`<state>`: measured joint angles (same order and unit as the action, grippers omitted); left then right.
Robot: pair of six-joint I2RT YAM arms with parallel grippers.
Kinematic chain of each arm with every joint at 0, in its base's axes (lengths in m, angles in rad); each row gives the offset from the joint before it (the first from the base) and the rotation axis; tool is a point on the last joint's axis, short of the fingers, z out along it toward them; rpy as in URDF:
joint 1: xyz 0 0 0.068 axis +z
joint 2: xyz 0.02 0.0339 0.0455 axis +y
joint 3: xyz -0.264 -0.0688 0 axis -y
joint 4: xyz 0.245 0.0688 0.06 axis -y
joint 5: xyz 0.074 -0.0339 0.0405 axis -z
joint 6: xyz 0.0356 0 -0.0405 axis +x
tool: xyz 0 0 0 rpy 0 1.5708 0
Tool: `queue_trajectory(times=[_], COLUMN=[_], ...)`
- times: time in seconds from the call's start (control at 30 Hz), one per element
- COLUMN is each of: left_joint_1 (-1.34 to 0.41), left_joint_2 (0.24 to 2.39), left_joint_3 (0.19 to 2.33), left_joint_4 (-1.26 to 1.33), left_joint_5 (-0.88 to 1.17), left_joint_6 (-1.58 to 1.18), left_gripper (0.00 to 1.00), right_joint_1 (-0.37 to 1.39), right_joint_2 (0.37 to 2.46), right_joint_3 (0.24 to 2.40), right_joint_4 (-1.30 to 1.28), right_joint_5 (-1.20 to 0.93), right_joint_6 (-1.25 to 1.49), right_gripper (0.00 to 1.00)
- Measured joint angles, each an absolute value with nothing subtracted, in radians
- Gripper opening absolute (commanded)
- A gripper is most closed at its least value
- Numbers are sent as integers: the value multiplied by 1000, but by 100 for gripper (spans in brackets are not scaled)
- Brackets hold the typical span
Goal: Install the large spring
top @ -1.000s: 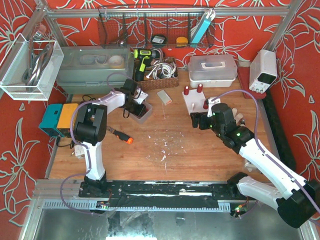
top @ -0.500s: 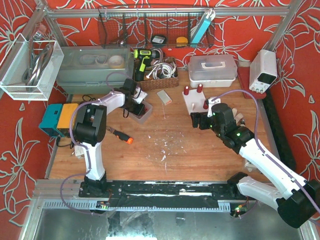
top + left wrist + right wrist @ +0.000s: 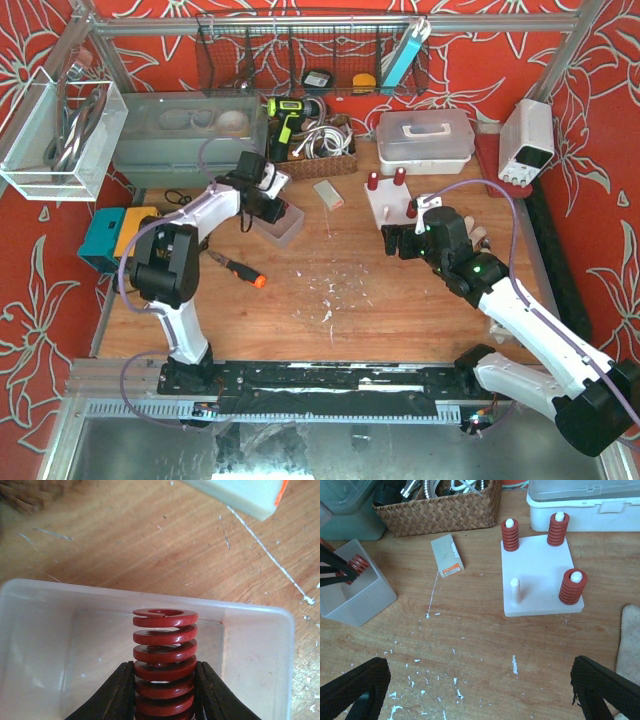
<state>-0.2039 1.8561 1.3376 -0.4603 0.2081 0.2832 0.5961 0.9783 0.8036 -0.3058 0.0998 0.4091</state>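
Note:
The large red spring (image 3: 356, 569) should slide over the empty peg when I lower it until the peg's tip sticks out, since white peg tips (image 3: 576, 577) top the other springs.
My left gripper (image 3: 165, 690) is shut on a large red spring (image 3: 165, 650) and holds it over a clear plastic bin (image 3: 260, 655). In the top view the left gripper (image 3: 268, 203) is at the bin's (image 3: 287, 228) far left edge. The right wrist view shows the held spring (image 3: 356, 565) above the bin (image 3: 360, 597). A white base plate (image 3: 540, 575) has three red springs on pegs and one bare peg (image 3: 515, 589) at its front left. My right gripper (image 3: 480, 695) is open and empty, near the plate (image 3: 385, 203), on its near side.
A small flat box (image 3: 328, 193) lies between bin and plate. A wicker basket (image 3: 318, 150) and a white lidded box (image 3: 425, 140) stand at the back. A screwdriver (image 3: 240, 268) lies left of centre. A cloth (image 3: 630, 640) lies right of the plate.
My left gripper has risen with the spring in it, out of the bin. The right arm has not moved.

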Motion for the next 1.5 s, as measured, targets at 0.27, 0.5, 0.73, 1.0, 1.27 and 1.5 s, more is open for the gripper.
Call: queue_trajectory(times=[0.27,0.5,0.73,1.0,1.27,1.5], left_joint_1=[-220,-362,-573,-786,-869,-884], left_joint_2=[1694,1419,1238,1199,1199,1199], left_joint_3=[1232,999,718,453,358,358], left_joint_4=[-360,-115,207,567,767,841], left_joint_5=[159,148,140,83,60,55], left_joint_6=[233,138,64,126,234,263], left_gripper=[2,0,0,0,0,0], right_joint_1=[596,596,596,596,601,623], right_joint_2=[970,967,958,997,1119,1179], right_joint_3=[802,801,801,897,951,951], right_joint_4=[-306,-307,-316,-370,-368,-373], right_joint_5=[105,119,114,-163,-525,-645], right_joint_6=[409,410,411,396,400,399], right_gripper=[99,99,99,75,73,72])
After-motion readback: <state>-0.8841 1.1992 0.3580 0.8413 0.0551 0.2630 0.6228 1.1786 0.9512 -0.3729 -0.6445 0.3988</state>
